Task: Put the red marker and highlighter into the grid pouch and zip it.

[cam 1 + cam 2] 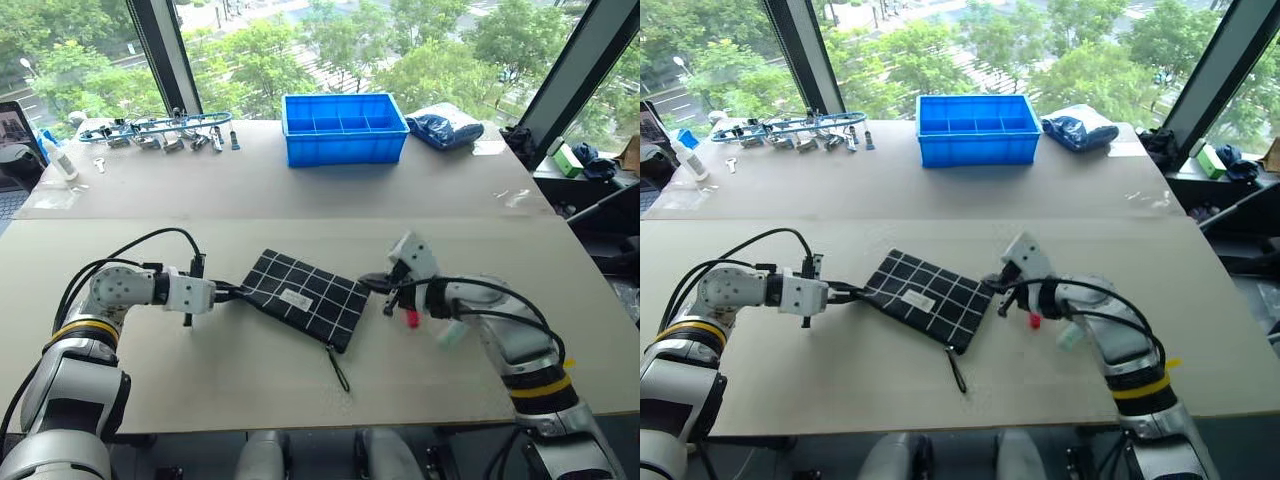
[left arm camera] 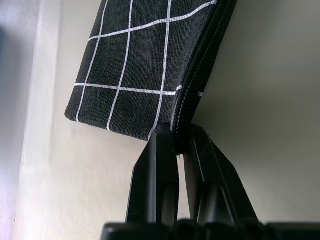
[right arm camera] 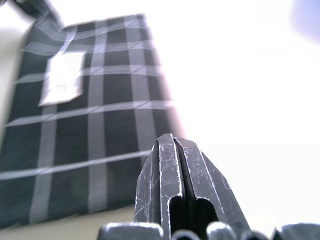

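Observation:
The grid pouch is lying flat with its zipper cord away from my right gripper, so my left gripper should raise and turn the zipper edge so that the pouch can be unzipped.
The grid pouch lies flat in the middle of the table, its white label facing up and its zipper cord trailing toward the front edge. My left gripper is shut on the pouch's left corner, at the zipper edge. Just off the pouch's right corner and slightly above it, my right gripper has its fingers pressed together with nothing between them. The red marker shows its red end under my right wrist. Beside it, under my right forearm, lies the pale green highlighter.
A blue divided bin stands at the back centre, with a crumpled blue bag to its right. Metal tools and a small bottle sit at the back left.

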`<state>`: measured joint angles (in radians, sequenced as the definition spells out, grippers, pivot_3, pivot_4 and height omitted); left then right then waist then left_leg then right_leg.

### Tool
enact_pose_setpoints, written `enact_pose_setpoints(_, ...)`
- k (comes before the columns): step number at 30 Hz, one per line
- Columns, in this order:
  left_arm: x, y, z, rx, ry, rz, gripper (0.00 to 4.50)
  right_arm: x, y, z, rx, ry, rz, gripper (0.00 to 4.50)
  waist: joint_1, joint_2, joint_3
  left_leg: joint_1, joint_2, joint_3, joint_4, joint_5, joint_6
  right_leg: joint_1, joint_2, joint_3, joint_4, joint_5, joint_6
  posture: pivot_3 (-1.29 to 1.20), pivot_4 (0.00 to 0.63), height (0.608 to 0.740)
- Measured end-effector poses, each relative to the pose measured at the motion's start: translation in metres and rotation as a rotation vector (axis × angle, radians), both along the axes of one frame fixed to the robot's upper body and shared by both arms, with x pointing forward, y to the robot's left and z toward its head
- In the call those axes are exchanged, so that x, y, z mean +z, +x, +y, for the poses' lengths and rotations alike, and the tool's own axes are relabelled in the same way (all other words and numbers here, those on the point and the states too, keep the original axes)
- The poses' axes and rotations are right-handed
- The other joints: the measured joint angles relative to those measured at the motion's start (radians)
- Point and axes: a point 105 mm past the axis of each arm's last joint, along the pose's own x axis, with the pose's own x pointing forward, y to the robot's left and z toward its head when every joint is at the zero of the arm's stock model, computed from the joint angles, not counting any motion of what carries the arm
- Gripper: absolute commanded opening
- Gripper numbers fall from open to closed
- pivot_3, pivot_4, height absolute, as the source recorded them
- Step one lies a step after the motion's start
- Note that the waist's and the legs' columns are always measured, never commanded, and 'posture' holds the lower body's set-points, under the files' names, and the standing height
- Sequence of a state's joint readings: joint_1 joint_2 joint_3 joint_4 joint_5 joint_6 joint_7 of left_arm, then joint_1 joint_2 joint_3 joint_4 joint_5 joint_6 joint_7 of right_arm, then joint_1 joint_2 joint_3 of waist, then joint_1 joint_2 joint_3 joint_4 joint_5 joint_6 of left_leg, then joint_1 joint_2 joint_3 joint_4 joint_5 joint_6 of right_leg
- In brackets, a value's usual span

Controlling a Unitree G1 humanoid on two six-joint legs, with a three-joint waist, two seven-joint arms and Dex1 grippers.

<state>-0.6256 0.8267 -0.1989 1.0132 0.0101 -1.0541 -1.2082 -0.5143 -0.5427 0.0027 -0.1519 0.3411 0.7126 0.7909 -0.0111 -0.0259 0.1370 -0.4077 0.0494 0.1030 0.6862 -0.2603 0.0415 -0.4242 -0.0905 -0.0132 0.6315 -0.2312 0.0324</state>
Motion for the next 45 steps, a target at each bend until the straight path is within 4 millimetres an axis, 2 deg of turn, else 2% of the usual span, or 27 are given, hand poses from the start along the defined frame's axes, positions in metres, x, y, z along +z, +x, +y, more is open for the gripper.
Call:
enact_pose_setpoints(3, -0.003, -0.002, 0.003, 0.064, -0.01, -0.035, 0.0, 0.026, -0.004, -0.009, 0.016, 0.047, -0.016, 3.56, -0.001, 0.0, 0.0, 0.001, 0.0, -0.001, 0.0, 0.0, 0.0, 0.001, 0.0, 0.0, 0.0, 0.0, 0.0, 0.0, 0.15, 0.74)
enact_pose_setpoints(6, -0.003, -0.001, 0.003, 0.151, -0.036, -0.072, 0.0, 0.041, -0.02, -0.007, 0.108, 0.076, -0.001, 3.56, -0.001, 0.001, 0.0, 0.003, 0.001, -0.003, -0.001, 0.0, 0.0, 0.002, 0.0, 0.0, 0.001, 0.0, 0.0, 0.0, 0.15, 0.74)
enact_pose_setpoints(9, -0.003, -0.003, 0.001, 0.26, -0.096, -0.067, 0.0, 0.033, -0.036, -0.005, 0.186, 0.065, 0.045, 3.56, -0.001, 0.001, 0.0, 0.003, 0.002, -0.008, -0.001, 0.0, 0.0, 0.002, -0.001, 0.001, 0.002, 0.0, 0.0, 0.0, 0.15, 0.74)
enact_pose_setpoints(14, -0.009, -0.028, -0.023, 0.404, -0.209, 0.038, 0.0, -0.003, -0.059, 0.006, 0.309, 0.024, 0.158, 3.56, -0.001, 0.001, 0.0, 0.002, 0.001, -0.008, -0.001, -0.001, 0.002, 0.001, -0.002, 0.002, 0.0, 0.0, 0.001, 0.0, 0.15, 0.74)
enact_pose_setpoints(17, -0.009, -0.042, -0.029, 0.468, -0.207, 0.08, 0.0, -0.004, -0.065, 0.013, 0.364, 0.04, 0.135, 3.56, -0.001, 0.001, 0.0, 0.003, 0.001, -0.008, -0.001, -0.001, 0.002, 0.002, -0.001, 0.002, 0.0, 0.0, 0.0, 0.0, 0.15, 0.74)
enact_pose_setpoints(20, -0.008, -0.05, -0.031, 0.518, -0.193, 0.111, 0.0, -0.008, -0.061, 0.021, 0.382, 0.038, 0.107, 3.56, -0.001, 0.001, 0.0, 0.004, 0.001, -0.008, -0.001, -0.001, 0.001, 0.002, 0.001, 0.002, 0.001, 0.0, 0.0, 0.0, 0.15, 0.74)
enact_pose_setpoints(22, -0.006, -0.057, -0.034, 0.525, -0.145, 0.121, 0.0, -0.018, -0.054, 0.029, 0.379, 0.014, 0.112, 3.56, -0.002, 0.001, 0.0, 0.005, 0.0, -0.008, -0.001, -0.001, 0.001, 0.002, 0.001, 0.002, 0.001, -0.001, -0.001, 0.0, 0.15, 0.74)
enact_pose_setpoints(26, -0.008, -0.073, -0.037, 0.548, -0.091, 0.142, 0.0, -0.026, -0.053, 0.038, 0.415, 0.016, 0.136, 3.56, 0.0, 0.002, 0.0, 0.004, 0.0, -0.008, -0.004, -0.001, 0.001, 0.001, 0.0, 0.002, 0.0, -0.001, -0.001, 0.0, 0.15, 0.74)
enact_pose_setpoints(29, -0.005, -0.078, -0.04, 0.626, -0.192, 0.198, 0.0, -0.025, -0.053, 0.035, 0.438, 0.007, 0.129, 3.56, 0.0, 0.002, 0.0, 0.004, 0.0, -0.008, -0.004, -0.001, 0.001, 0.001, -0.001, 0.002, 0.0, -0.001, -0.001, 0.0, 0.15, 0.74)
enact_pose_setpoints(31, -0.002, -0.077, -0.042, 0.665, -0.282, 0.259, 0.0, -0.026, -0.052, 0.032, 0.432, 0.007, 0.135, 3.56, 0.006, 0.001, 0.0, 0.004, 0.0, -0.009, -0.003, 0.0, 0.0, 0.002, 0.0, 0.001, 0.0, -0.001, -0.001, 0.0, 0.15, 0.74)
enact_pose_setpoints(34, 0.014, -0.066, -0.042, 0.69, -0.347, 0.277, 0.0, -0.024, -0.048, 0.023, 0.406, -0.003, 0.124, 3.56, 0.014, 0.001, 0.0, 0.004, 0.0, -0.009, -0.003, 0.0, -0.001, 0.002, 0.0, 0.001, 0.0, -0.001, -0.001, 0.0, 0.15, 0.74)
enact_pose_setpoints(37, 0.03, -0.055, -0.039, 0.706, -0.371, 0.24, 0.0, -0.01, -0.037, 0.014, 0.344, 0.002, 0.072, 3.56, 0.015, 0.001, 0.0, 0.004, -0.001, -0.009, -0.003, 0.0, -0.001, 0.001, 0.001, 0.001, 0.0, -0.001, -0.001, 0.0, 0.15, 0.74)
enact_pose_setpoints(40, 0.038, -0.049, -0.042, 0.706, -0.387, 0.23, 0.0, 0.002, -0.026, 0.009, 0.265, 0.002, 0.031, 3.56, 0.014, 0.001, 0.0, 0.004, -0.001, -0.009, -0.004, 0.0, -0.001, 0.001, 0.001, 0.001, -0.001, -0.001, -0.001, 0.0, 0.15, 0.74)
enact_pose_setpoints(45, 0.041, -0.04, -0.05, 0.712, -0.41, 0.227, 0.0, -0.021, -0.02, 0.015, 0.168, -0.03, 0.105, 3.56, 0.017, 0.001, 0.0, 0.003, -0.001, -0.009, -0.004, 0.0, -0.001, 0.001, 0.001, 0.002, -0.001, -0.001, -0.001, 0.0, 0.15, 0.74)
